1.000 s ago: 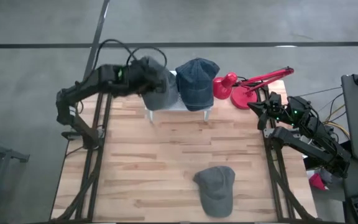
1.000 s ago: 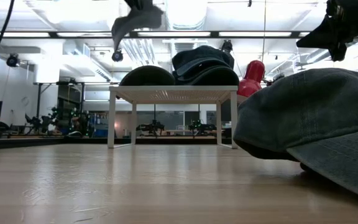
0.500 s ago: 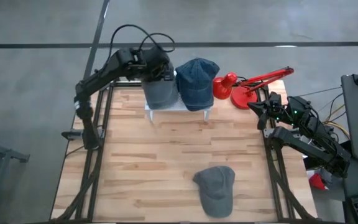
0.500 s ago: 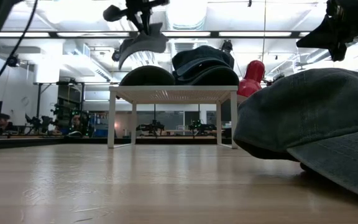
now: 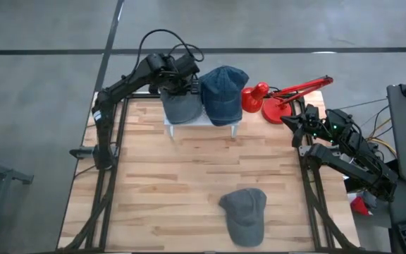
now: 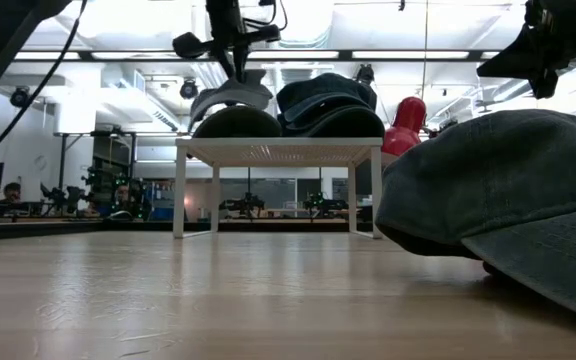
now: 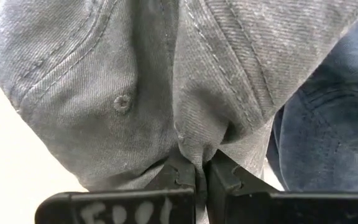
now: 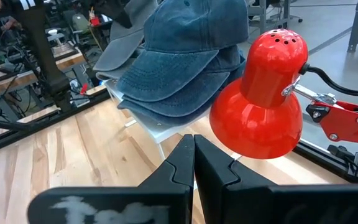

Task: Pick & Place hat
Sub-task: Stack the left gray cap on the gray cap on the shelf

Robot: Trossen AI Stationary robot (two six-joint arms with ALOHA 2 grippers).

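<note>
The held grey cap is hanging tilted above the dark cap, clear of the blue caps. My left gripper will go on lowering it until the caps touch, then let go.
A grey cap is in my left gripper, which is shut on it over the left half of a small white stand at the table's far edge. In the low view the held cap sits at the top of a dark cap lying on the stand; whether they touch I cannot tell. Blue caps are stacked on the stand's right half. Another grey cap lies on the table's near part. My right gripper is shut and waits at the right edge. My left gripper pinches a raised fold of the grey cap's crown cloth between its two fingers, beside a stitched eyelet. The fingers come from above, pointing down. The cap hangs below them with its brim tilted over the stand's dark cap.
A red desk lamp stands at the far edge right of the stand, close in front of my right gripper. The wooden table between the stand and the near grey cap is bare.
My left gripper has moved toward the table's right and down, staying shut on the grey cap. The cap has come from high above the stand's left end down to the top of the dark cap on the stand.
</note>
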